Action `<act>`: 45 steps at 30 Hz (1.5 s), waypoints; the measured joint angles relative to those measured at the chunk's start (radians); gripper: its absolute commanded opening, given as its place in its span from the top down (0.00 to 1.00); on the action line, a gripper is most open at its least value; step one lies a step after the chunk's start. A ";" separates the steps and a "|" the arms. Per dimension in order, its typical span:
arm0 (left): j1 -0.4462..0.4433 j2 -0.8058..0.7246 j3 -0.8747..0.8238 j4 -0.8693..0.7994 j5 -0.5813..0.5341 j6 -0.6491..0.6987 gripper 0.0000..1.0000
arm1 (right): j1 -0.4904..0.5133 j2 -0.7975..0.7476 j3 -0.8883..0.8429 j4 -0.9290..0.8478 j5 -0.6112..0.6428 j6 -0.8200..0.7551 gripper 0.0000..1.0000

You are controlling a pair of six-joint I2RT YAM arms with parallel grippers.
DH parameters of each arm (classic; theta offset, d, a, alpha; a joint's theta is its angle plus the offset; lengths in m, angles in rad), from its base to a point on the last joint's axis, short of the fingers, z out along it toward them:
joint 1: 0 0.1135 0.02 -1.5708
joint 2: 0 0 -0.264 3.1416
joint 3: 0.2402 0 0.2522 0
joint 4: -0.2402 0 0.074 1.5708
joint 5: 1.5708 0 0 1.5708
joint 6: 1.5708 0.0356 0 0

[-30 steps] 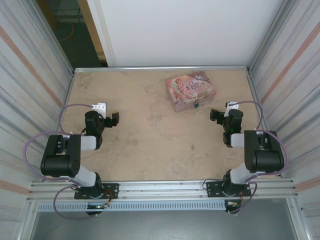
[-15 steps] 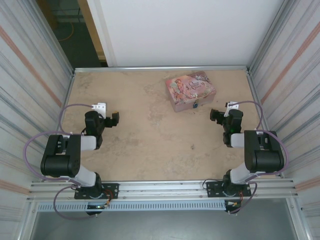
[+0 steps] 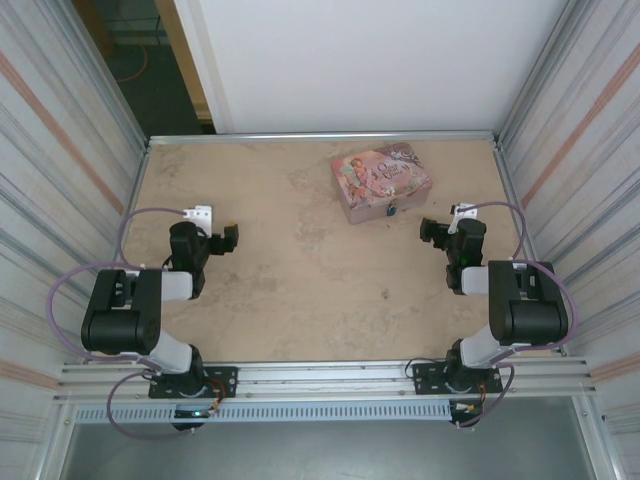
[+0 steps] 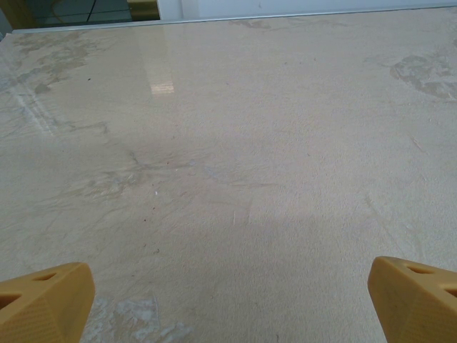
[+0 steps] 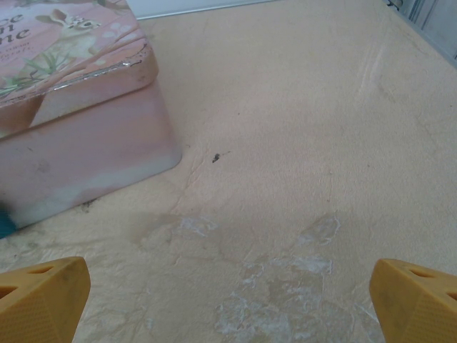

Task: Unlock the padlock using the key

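Observation:
The tin box (image 3: pixel 383 182) is at a slant and far from my left gripper. Both grippers should move the box to the middle (image 3: pixel 325 215) before my right gripper picks up the key.
The tiny blue padlock (image 3: pixel 393 209) hangs on the near face of a pink illustrated tin box (image 3: pixel 381 180); a sliver of its blue (image 5: pixel 3 224) shows at the left edge of the right wrist view. The key is out of view. My right gripper (image 3: pixel 431 232) stands open just right of and nearer than the tin, its orange fingertips (image 5: pixel 43 299) wide apart over bare table. My left gripper (image 3: pixel 229 238) is open too, far to the left of the tin, with nothing between its fingertips (image 4: pixel 44 300).
The tan tabletop (image 3: pixel 300 260) is fenced by striped, curtain-like walls left and right and a metal rail at the back. A small dark speck (image 3: pixel 386 294) lies mid-table, too small to identify. The tin's pink corner (image 5: pixel 107 136) is at upper left in the right wrist view.

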 measured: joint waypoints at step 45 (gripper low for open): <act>-0.513 0.384 0.851 -0.651 0.222 -0.652 0.01 | -0.212 0.344 0.650 -0.463 -0.718 0.326 0.01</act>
